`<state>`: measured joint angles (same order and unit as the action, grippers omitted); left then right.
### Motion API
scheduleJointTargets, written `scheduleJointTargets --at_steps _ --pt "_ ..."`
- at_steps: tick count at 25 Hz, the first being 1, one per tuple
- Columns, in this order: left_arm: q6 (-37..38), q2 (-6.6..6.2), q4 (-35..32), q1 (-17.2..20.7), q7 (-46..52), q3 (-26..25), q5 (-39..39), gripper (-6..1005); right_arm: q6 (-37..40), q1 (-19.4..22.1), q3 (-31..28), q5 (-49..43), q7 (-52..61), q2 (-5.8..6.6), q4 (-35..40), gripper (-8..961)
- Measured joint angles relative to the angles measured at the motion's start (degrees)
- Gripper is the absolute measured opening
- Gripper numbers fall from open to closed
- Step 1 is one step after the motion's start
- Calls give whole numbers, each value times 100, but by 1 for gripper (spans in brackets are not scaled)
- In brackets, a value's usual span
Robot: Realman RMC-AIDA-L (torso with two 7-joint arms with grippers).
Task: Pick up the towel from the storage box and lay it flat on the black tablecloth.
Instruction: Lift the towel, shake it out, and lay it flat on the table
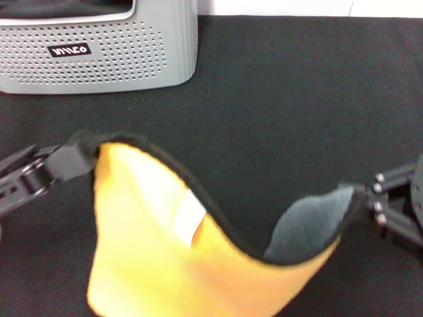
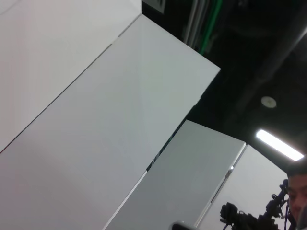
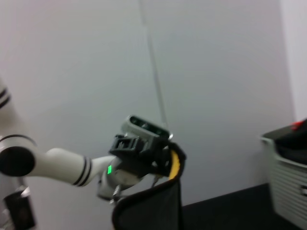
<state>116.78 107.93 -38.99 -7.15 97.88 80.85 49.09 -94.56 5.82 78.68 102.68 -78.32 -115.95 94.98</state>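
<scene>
The towel's grey side point(image 1: 309, 224) is folded over at my right gripper. Next, I swing both grippers back and then forward toward the storage box point(image 1: 125, 69) so that the towel lies flat.
The towel point(image 1: 152, 257) hangs in the air between my two grippers, above the black tablecloth point(image 1: 291, 105). Its yellow side faces the head camera, with a white tag point(image 1: 188, 218) near the middle and the grey side folded over at the right corner point(image 1: 310, 228). My left gripper point(image 1: 82, 158) is shut on the towel's upper left corner. My right gripper point(image 1: 360, 198) is shut on the right corner. The storage box point(image 1: 99, 53) stands at the back left. In the right wrist view the left gripper point(image 3: 160, 158) shows holding the towel's edge point(image 3: 175, 165).
The light grey box also shows at the edge of the right wrist view point(image 3: 288, 167). The left wrist view faces white wall panels point(image 2: 96, 120) and a person point(image 2: 297, 196) far off. The tablecloth stretches wide to the right and behind the towel.
</scene>
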Motion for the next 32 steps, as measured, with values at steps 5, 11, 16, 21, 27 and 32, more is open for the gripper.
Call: scheduleJointTargets --at_steps 5,11,16,21,27,32 --pt "-19 62 1012 -798 -397 -33 50 10 367 -591 -157 -6 -227 18 -1065 52" --pt "-19 47 1120 -996 -450 -238 88 10 339 -1099 -185 15 -285 59 -1441 56" --pt "-2 -69 85 -400 -169 -238 60 11 22 -863 -320 -30 -92 87 -528 58" --pt "4 -121 -777 134 13 -228 67 11 -298 -343 -534 -110 105 57 428 61" --pt "12 -145 -1335 601 114 -203 86 12 -430 456 -466 -96 200 -9 1403 64" --pt "19 -245 -1604 826 133 -58 94 13 -526 853 -232 -66 235 -24 1688 67"
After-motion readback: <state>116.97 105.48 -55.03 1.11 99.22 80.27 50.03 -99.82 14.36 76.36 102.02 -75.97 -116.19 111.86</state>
